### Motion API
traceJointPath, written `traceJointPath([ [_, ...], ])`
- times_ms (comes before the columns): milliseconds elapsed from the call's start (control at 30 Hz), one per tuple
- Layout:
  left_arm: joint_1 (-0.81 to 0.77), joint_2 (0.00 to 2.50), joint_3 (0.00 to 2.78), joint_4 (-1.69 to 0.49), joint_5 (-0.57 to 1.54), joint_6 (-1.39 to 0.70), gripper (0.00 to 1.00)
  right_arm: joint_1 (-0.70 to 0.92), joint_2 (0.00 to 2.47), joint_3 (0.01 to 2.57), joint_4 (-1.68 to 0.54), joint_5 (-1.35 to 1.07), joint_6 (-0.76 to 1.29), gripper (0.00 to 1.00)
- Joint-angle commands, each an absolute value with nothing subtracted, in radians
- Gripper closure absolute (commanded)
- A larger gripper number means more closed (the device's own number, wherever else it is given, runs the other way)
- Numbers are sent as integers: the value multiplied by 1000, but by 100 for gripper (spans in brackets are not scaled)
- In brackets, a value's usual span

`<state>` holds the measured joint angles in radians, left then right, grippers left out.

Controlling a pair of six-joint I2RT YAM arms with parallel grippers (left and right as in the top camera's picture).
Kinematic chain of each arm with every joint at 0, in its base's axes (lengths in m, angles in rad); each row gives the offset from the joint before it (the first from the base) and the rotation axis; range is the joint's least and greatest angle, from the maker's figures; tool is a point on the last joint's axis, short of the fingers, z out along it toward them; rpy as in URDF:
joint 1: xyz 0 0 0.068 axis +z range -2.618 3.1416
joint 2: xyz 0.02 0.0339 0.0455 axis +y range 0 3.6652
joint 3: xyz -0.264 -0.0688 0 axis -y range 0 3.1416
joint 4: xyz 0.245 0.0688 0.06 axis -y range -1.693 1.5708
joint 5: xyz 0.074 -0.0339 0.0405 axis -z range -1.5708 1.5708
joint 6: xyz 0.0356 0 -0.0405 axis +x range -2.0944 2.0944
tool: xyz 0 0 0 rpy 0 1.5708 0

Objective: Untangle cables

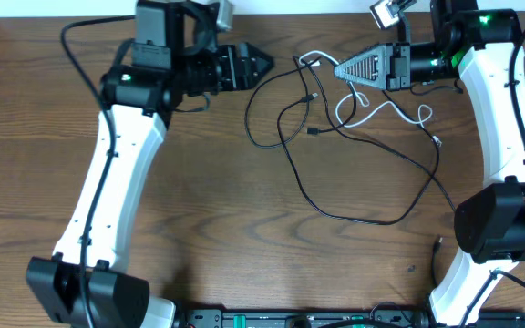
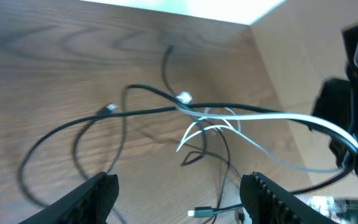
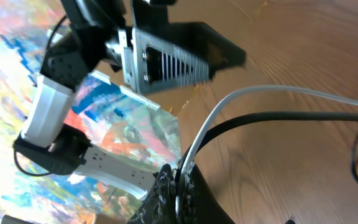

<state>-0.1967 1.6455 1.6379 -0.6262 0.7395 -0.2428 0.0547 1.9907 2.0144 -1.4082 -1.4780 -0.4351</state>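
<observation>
I am holding the white and black cables [image 1: 324,56] up off the wood with my right gripper, so I should keep moving my left gripper toward their crossing [image 1: 305,64] until it closes there.
The cables lie tangled on the wooden table between my two grippers. Long black cables [image 1: 354,182] loop toward the front, and a shorter white cable [image 1: 386,109] curls at the back right. My right gripper [image 1: 338,69] is shut on the white cable [image 3: 260,92], which rises off the table into its tips [image 3: 182,180]; a black cable [image 3: 278,117] runs in beside it. My left gripper [image 1: 264,64] hovers left of the tangle, open and empty [image 2: 179,199]. Ahead of it the raised white cable [image 2: 260,116] crosses a black cable [image 2: 142,112].
A small plug [image 2: 201,213] shows between my left fingers in the left wrist view, hanging in the air from my right gripper. Thick black wires run from the arm bases [image 1: 80,55]. An equipment strip [image 1: 299,319] lines the front edge. The table's back edge meets a white wall [image 1: 62,7].
</observation>
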Motion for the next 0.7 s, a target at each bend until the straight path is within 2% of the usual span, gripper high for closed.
traceJointPath([
  [0,-228,1696,1637,-595,806,-195,32,49,1969,2047,-1371,-1563,-343,99],
  [200,-250,1760,1637,-509,913,-195,31,44,1946,2062,-1306,-1562,-254,99],
  [400,-266,1788,1636,-457,904,-196,32,30,1943,2062,-1290,-1562,-250,99],
  [667,-334,1800,1563,-266,765,-410,32,14,1943,2062,-1271,-1562,-247,99],
])
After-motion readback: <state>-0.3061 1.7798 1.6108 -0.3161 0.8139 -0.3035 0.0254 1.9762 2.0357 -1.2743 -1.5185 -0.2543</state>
